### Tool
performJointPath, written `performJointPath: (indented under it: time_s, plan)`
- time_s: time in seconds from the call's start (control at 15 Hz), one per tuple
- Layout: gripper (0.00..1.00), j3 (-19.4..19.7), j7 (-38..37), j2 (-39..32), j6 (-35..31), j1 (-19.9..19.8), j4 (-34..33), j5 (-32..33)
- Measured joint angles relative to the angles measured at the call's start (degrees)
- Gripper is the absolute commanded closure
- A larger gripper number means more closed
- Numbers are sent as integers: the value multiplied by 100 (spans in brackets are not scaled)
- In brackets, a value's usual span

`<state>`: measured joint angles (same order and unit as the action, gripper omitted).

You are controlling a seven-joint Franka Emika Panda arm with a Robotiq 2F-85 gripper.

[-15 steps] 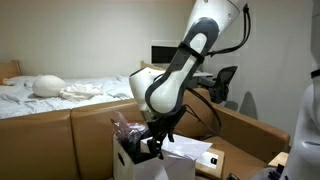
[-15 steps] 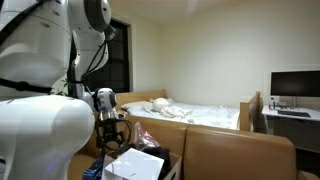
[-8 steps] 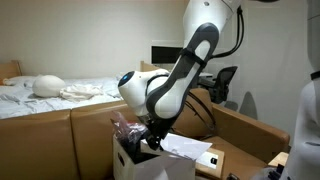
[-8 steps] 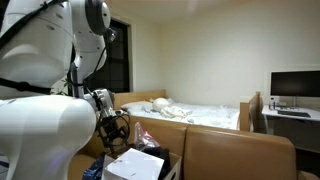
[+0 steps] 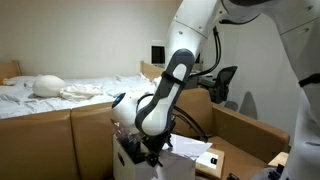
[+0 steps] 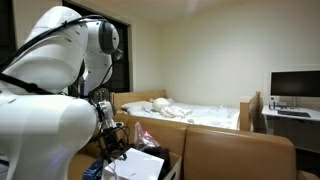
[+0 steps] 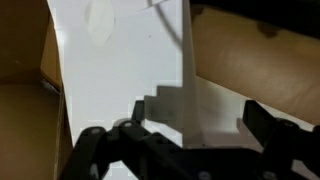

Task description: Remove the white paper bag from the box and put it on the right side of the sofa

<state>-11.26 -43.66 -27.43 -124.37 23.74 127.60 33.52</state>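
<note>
The white paper bag's broad side is flat below my open gripper, so I need to tilt my gripper, grip the bag's edge and lift the bag clear.
The white box stands on the tan sofa, with its top open. The white paper bag lies over the box top and sticks out to one side. It fills the wrist view as a flat white sheet. My gripper reaches down into the box top. In the wrist view my gripper is open, its two fingers wide apart on either side of a white edge. In an exterior view my gripper hangs just above the bag.
A small brown carton with a white label sits on the sofa seat beside the box. Crinkled clear plastic wrap sticks up at the box's rear. A bed with white sheets lies behind the sofa back. A monitor stands at the far wall.
My arm has bent lower and the gripper has come down closer onto the box top and the white bag. The bag and box have not moved.
</note>
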Motion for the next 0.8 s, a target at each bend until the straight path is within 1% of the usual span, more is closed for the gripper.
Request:
performJointPath:
  time_s: [0.13,0.2,0.47,0.73,0.8]
  plan:
    - [0,65,-89,-173,32,66,-89,-71]
    - [0,127,-250,-198,80,143,-113,-70]
    - [0,428,-1348,-169,421,570,-139,180]
    - [0,474,-2349,-101,1073,779,-161,482]
    - [3,469,-2570,-80,1244,804,-166,539]
